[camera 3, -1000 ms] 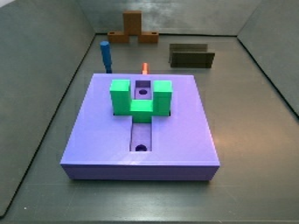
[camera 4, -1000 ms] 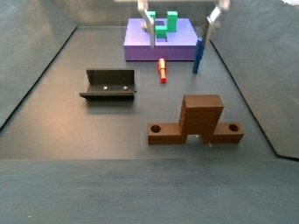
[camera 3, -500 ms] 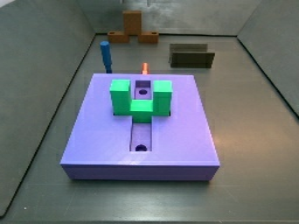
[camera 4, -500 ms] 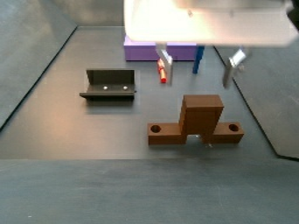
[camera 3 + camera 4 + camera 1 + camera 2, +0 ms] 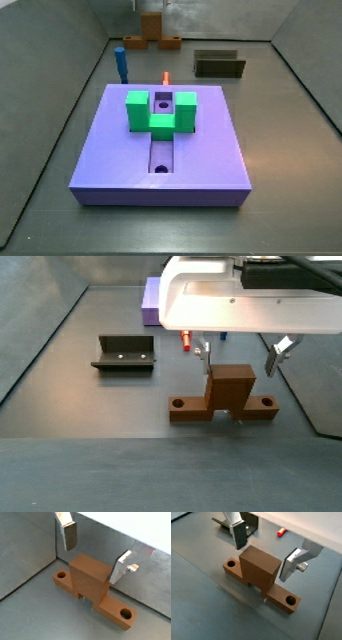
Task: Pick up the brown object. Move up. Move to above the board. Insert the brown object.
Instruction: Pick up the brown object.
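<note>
The stem's bottom side point(image 5: 152, 44) has a notch in it. The brown object point(image 5: 152, 27) will straddle the green block, with the arms settling into the groove, when I put it in.
The brown object point(image 5: 227, 393) stands on the dark floor, its thick stem upright and its holed cross arms flat; it shows in both wrist views point(image 5: 90, 578) point(image 5: 258, 569) and far back in a side view point(image 5: 155, 36). My gripper point(image 5: 242, 358) is open just above it. The fingertips reach about the level of the stem's top, one on each side, apart from it point(image 5: 95, 552) point(image 5: 264, 550). The purple board point(image 5: 120, 150) with its green U-shaped block point(image 5: 162, 110) lies apart from the brown object; only a corner of the board point(image 5: 152, 301) shows behind the gripper body.
The dark fixture point(image 5: 124, 352) point(image 5: 219, 65) stands on the floor beside the brown object. A small red peg point(image 5: 166, 77) point(image 5: 281, 532) lies between board and brown object. A blue upright peg point(image 5: 122, 63) stands near the board's corner. Grey walls enclose the floor.
The gripper has moved to the brown object and come down, so its open fingers now flank the stem's top. Nothing else moved.
</note>
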